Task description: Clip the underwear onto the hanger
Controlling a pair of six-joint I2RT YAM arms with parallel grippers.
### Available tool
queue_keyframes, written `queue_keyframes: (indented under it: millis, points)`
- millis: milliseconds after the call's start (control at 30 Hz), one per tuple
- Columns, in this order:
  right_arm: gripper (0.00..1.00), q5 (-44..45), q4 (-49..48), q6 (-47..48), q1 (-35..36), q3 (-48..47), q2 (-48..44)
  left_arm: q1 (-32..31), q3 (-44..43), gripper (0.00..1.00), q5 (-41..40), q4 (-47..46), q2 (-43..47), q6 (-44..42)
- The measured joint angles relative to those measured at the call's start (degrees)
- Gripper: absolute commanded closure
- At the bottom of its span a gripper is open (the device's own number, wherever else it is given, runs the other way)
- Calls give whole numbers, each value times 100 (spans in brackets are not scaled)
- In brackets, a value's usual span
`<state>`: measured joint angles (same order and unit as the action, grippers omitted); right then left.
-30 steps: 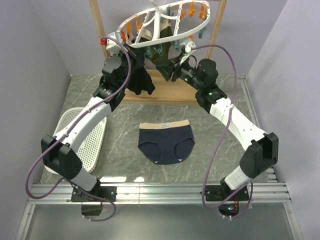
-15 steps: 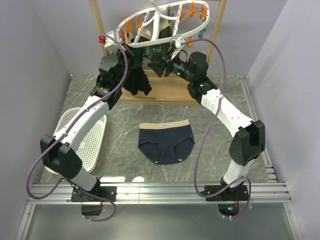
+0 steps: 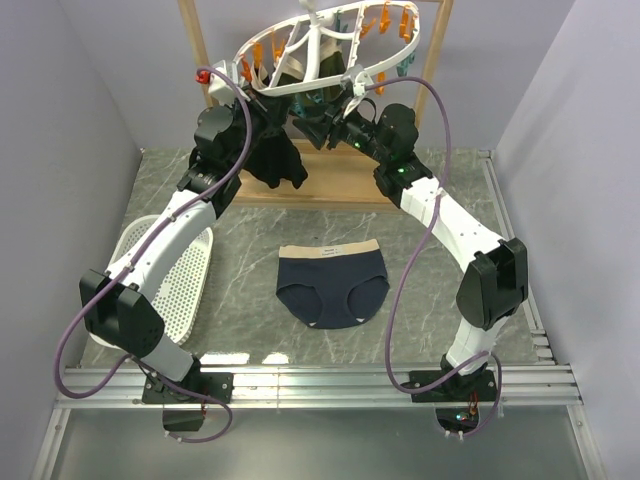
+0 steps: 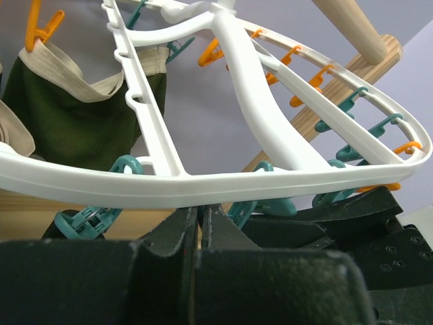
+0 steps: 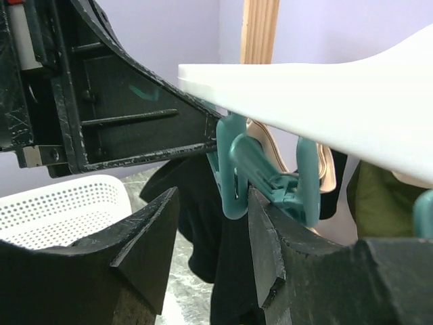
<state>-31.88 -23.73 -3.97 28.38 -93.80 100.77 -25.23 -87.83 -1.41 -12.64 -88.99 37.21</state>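
Observation:
Next, I open my left gripper, move it over and squeeze (image 5: 233, 169) the teal peg (image 4: 244, 209) with it before my right gripper fetches the underwear, because my left gripper's fingers are shut beside that peg.
The white oval hanger (image 3: 320, 45) with orange and teal pegs hangs from the wooden stand. My left gripper (image 3: 262, 112) is shut just under its near rim (image 4: 203, 186) and holds nothing; a dark pair of underwear (image 3: 276, 162) hangs from the hanger's pegs. In the left wrist view my left gripper (image 4: 201, 215) shows only a thin slit between the fingers. My right gripper (image 3: 318, 118) is open, and in the right wrist view (image 5: 213, 196) a teal peg (image 5: 233, 179) sits between its fingers, touching the right one. The dark pair of underwear (image 5: 203, 230) hangs behind it. A navy pair (image 3: 333, 285) lies flat on the table.
An olive-green garment (image 4: 74, 115) with a beige band is clipped to the hanger's far side. The tall wooden frame stand (image 3: 195, 50) rises at the back on a wooden base. A white perforated basket (image 3: 170, 280) lies at the left of the marble table.
My right arm has swung left and up, bringing its gripper under the hanger rim beside the left gripper. My left gripper has stayed at about the same height.

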Motion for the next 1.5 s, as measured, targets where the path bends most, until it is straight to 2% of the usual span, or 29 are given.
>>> queue_keyframes:
  millis: [300, 400, 433, 500, 533, 567, 767, 967, 1133, 1333, 1500]
  points:
    - [57, -46, -59, 125, -2, -79, 114, 48, 0, 100, 164, 2, -11, 81]
    - [64, -39, -48, 184, -2, -116, 120, 59, 0, 100, 251, 0, -11, 127]
    - [74, -26, -46, 197, -2, -125, 120, 61, 0, 99, 291, -2, -11, 144]
    - [87, 33, -20, 245, -11, -160, 131, 74, 0, 93, 323, -13, -11, 153]
    - [98, 31, -7, 247, -15, -181, 142, 90, 0, 83, 352, -28, -11, 168]
    - [100, 35, 13, 264, -15, -195, 149, 105, 0, 77, 369, -37, -11, 201]
    - [100, 149, 103, 278, -4, -264, 175, 164, 321, 52, 662, -192, 118, 393]
    - [100, 254, 103, 282, 44, -264, 175, 151, 468, 42, 931, -157, 275, 452]
    - [100, 306, 107, 282, 79, -262, 173, 140, 417, 42, 905, -70, 280, 560]
    - [100, 358, 105, 398, 111, -251, 173, 140, 74, 50, 592, 160, 133, 643]
    - [100, 382, 103, 498, 118, -234, 173, 140, -201, 53, 485, 168, -103, 708]
